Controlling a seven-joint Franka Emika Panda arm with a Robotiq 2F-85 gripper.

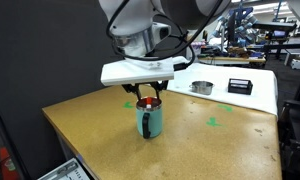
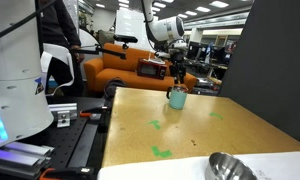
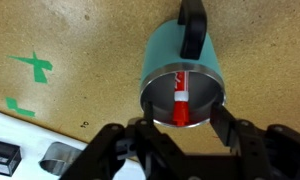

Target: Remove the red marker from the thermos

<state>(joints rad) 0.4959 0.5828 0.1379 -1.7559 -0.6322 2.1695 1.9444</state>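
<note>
Next, my gripper lifts clear, lines up again around the red marker (image 3: pixel 180 108) and lowers into the thermos opening, because its fingers overlap the thermos rim (image 3: pixel 223 88) on both sides.
The thermos (image 1: pixel 150 122) is a short teal cup with a handle, standing upright on the wooden table; it also shows in an exterior view (image 2: pixel 177 98) and in the wrist view (image 3: pixel 170 50). The red marker (image 3: pixel 181 98) stands inside it, leaning on the rim, with its red tip just showing above the rim in an exterior view (image 1: pixel 147 102). My gripper (image 1: pixel 150 95) hangs directly above the cup's mouth. In the wrist view the gripper (image 3: pixel 182 128) is open, one finger on each side of the rim, touching nothing. It also shows in an exterior view (image 2: pixel 176 78).
A small round metal pot (image 1: pixel 201 87) and a black box (image 1: pixel 239 86) sit near the table's far edge; the pot is also in an exterior view (image 2: pixel 230 167). Green tape marks (image 1: pixel 213 122) (image 3: pixel 35 65) lie on the table. An orange sofa (image 2: pixel 110 70) stands beyond.
</note>
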